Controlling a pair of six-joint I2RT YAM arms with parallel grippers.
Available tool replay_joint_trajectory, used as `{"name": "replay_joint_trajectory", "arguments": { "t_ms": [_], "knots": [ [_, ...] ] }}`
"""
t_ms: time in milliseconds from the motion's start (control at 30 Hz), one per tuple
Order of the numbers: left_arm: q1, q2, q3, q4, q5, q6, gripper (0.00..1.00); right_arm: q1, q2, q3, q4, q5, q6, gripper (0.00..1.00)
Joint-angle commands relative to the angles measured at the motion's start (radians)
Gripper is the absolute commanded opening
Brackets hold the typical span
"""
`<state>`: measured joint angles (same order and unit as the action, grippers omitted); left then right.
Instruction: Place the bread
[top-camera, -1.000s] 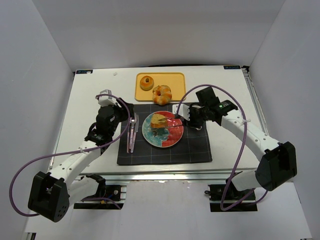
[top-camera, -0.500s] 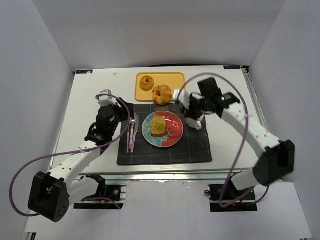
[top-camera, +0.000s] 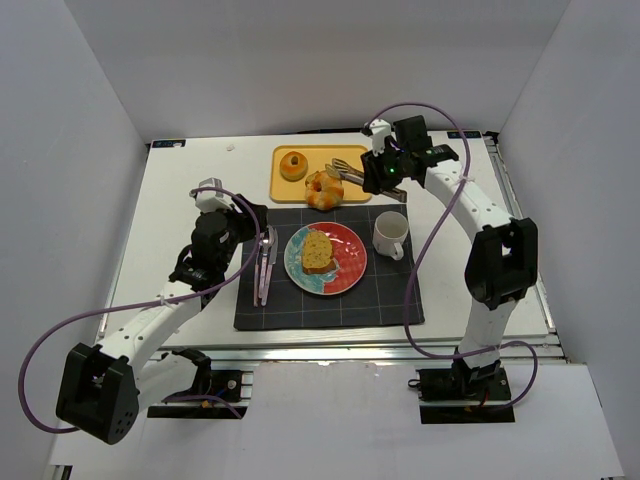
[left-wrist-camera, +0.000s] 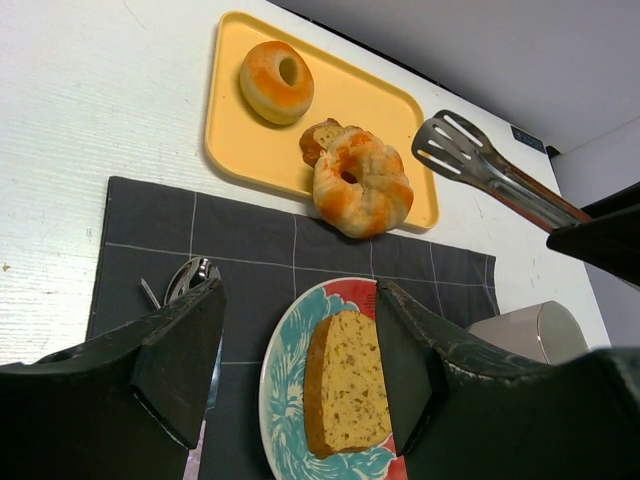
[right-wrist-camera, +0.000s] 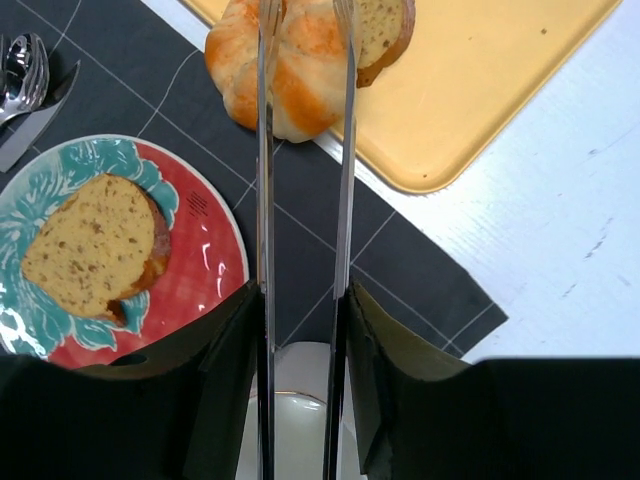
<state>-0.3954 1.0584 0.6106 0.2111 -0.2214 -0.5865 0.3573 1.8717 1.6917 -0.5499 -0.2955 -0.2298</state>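
Note:
I should continue to lower the metal tongs with my right gripper, as their ends are apart over the golden knotted roll (top-camera: 322, 193). I should go on until they straddle its side (right-wrist-camera: 306, 70), then close my right gripper.
One tan bread slice (top-camera: 318, 250) lies on the red and teal plate (top-camera: 350, 265), also seen in the left wrist view (left-wrist-camera: 350, 385) and the right wrist view (right-wrist-camera: 95, 245). The golden knotted roll (top-camera: 324, 190) sits at the front edge of the yellow tray (top-camera: 350, 155), with a second slice (right-wrist-camera: 385, 30) tucked behind it. My right gripper (top-camera: 385, 172) is shut on metal tongs (right-wrist-camera: 265, 180). The tong tips stand apart and empty over the roll (right-wrist-camera: 290, 80). My left gripper (left-wrist-camera: 295, 370) is open and empty, left of the plate.
A small round orange bun (top-camera: 293, 165) is on the tray's left. A white cup (top-camera: 390, 235) stands right of the plate on the dark placemat (top-camera: 330, 305). A spoon and knife (top-camera: 265, 262) lie left of the plate.
My right arm has swung from over the plate back to the tray with the tongs. The slice now lies alone on the plate. The left arm has not moved.

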Motion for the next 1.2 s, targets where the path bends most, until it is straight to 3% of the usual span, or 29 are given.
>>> {"name": "replay_joint_trajectory", "arguments": {
  "t_ms": [0,167,600,1167],
  "knots": [
    [0.004,-0.023,0.006,0.02,0.004,-0.004,0.71,-0.001,0.004,0.046,0.01,-0.017,0.064,0.45],
    [0.004,-0.012,0.008,0.031,0.01,-0.009,0.71,-0.001,0.036,0.042,0.022,-0.016,0.083,0.52],
    [0.004,0.003,0.015,0.033,0.01,-0.009,0.71,-0.001,0.11,0.071,0.015,-0.02,0.121,0.52],
    [0.004,0.023,0.028,0.04,0.019,-0.013,0.71,0.006,0.055,0.04,0.024,0.065,0.395,0.51]
  ]
}}
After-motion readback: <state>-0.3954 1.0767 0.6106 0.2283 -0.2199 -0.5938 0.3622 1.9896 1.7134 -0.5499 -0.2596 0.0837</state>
